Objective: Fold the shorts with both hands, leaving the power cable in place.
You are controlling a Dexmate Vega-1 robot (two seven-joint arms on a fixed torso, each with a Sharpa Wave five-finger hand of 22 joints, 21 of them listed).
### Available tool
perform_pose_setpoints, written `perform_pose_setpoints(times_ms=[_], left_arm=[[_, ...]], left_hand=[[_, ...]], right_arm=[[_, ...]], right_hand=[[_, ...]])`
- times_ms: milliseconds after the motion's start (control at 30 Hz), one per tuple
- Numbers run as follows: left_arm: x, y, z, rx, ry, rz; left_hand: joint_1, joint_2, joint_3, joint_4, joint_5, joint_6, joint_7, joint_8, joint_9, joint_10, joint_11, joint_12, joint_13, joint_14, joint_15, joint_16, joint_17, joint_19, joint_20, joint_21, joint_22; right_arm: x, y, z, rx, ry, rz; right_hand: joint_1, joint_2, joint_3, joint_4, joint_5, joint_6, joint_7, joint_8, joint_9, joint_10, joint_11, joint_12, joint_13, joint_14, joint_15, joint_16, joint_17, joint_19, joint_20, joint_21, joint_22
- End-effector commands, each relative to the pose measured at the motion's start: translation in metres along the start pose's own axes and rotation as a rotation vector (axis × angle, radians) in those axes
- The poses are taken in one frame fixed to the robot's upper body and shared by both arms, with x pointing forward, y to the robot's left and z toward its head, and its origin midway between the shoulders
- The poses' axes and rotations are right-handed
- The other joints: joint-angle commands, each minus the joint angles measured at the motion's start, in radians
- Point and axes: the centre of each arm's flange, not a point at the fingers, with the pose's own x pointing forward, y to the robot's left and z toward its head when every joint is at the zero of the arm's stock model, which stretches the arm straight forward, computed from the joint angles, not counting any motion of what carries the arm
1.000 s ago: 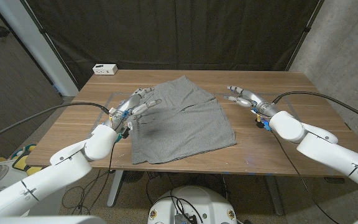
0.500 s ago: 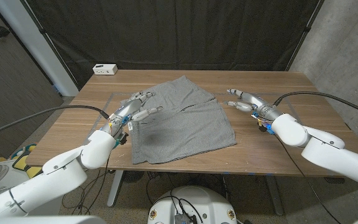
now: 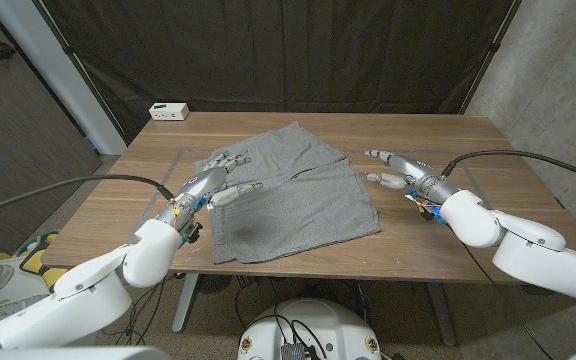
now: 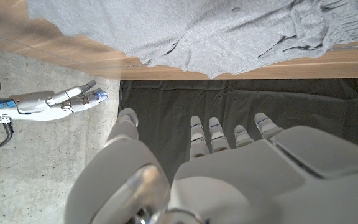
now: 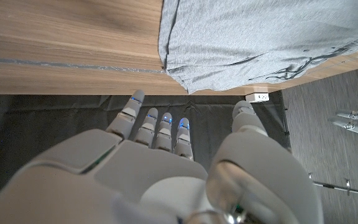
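The legs of the grey shorts are parted by a split [image 3: 318, 169], so when I lift, the near leg [image 3: 298, 216] will fold back and the far leg will stay flat.
Grey shorts [image 3: 293, 190] lie spread across the middle of the wooden table [image 3: 438, 235], with one part folded over at the back. My left hand [image 3: 216, 180] hovers at the shorts' left edge, fingers apart, holding nothing. My right hand [image 3: 400, 170] is a little to the right of the shorts, fingers spread and empty. In the left wrist view my left hand [image 4: 216, 168] points past the shorts [image 4: 216, 31], and the right hand [image 4: 48, 102] shows across from it. The right wrist view has my right hand [image 5: 166, 168] below the shorts [image 5: 260, 37].
A small white box [image 3: 169, 111] sits at the table's back left corner, also seen as the white box [image 5: 258, 97] in the right wrist view. Black cables run along both arms. A dark curtain hangs behind the table.
Both hands have drawn back a little toward the table's near edge. The left hand still hovers over the shorts' upper left part. The shorts lie as before.
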Motion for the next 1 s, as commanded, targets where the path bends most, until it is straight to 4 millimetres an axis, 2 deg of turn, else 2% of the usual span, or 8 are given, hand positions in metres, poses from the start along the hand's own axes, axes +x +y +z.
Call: perform_pose_setpoints(times_ms=[33,400,567,1000], left_arm=[[-0.027,0.001,0.016,0.085,0.005,-0.026],[-0.044,0.003,0.024,0.152,0.021,-0.08],[-0.051,0.004,0.027,0.187,0.034,-0.09],[-0.073,0.007,0.034,0.317,0.087,-0.106]], left_hand=[[0.024,-0.008,-0.001,-0.011,0.008,0.012,-0.002,0.0,0.001,-0.007,0.004,-0.006,0.005,0.0,0.015,-0.002,0.003,0.012,0.003,0.004,0.001],[0.066,-0.04,-0.01,-0.021,0.023,0.062,-0.001,0.012,0.003,-0.005,0.005,-0.011,0.005,-0.002,0.022,-0.004,0.004,0.02,0.01,0.002,-0.002],[0.086,-0.051,-0.013,-0.022,0.029,0.08,0.001,0.016,0.003,-0.003,0.006,-0.012,0.005,-0.001,0.024,-0.003,0.003,0.027,0.01,0.002,-0.002],[0.157,-0.081,-0.021,-0.024,0.054,0.108,0.002,0.016,0.006,-0.007,0.017,-0.019,0.006,0.004,0.047,-0.003,0.003,0.047,0.027,0.002,-0.004]], right_arm=[[-0.019,0.002,0.014,-0.139,0.018,-0.016],[-0.036,0.01,0.017,-0.206,0.05,-0.004],[-0.041,0.013,0.022,-0.246,0.048,-0.001],[-0.052,0.023,0.03,-0.335,0.059,0.017]], right_hand=[[0.017,-0.008,0.0,-0.011,0.004,0.015,0.002,0.006,0.005,0.011,0.001,0.001,0.003,0.008,-0.008,-0.005,0.001,0.014,-0.002,0.009,0.003],[0.058,-0.044,-0.005,-0.032,0.018,0.059,-0.003,0.016,0.006,0.031,-0.007,0.002,0.002,0.028,-0.019,-0.006,0.0,0.038,-0.002,0.011,0.003],[0.105,-0.058,-0.001,-0.04,0.033,0.093,-0.005,0.023,0.006,0.047,-0.017,0.002,0.002,0.044,-0.029,-0.006,0.0,0.052,-0.008,0.01,0.003],[0.204,-0.095,-0.001,-0.043,0.06,0.165,-0.025,0.033,0.007,0.095,-0.04,0.005,0.003,0.078,-0.067,-0.004,0.001,0.072,-0.031,0.007,0.004]])
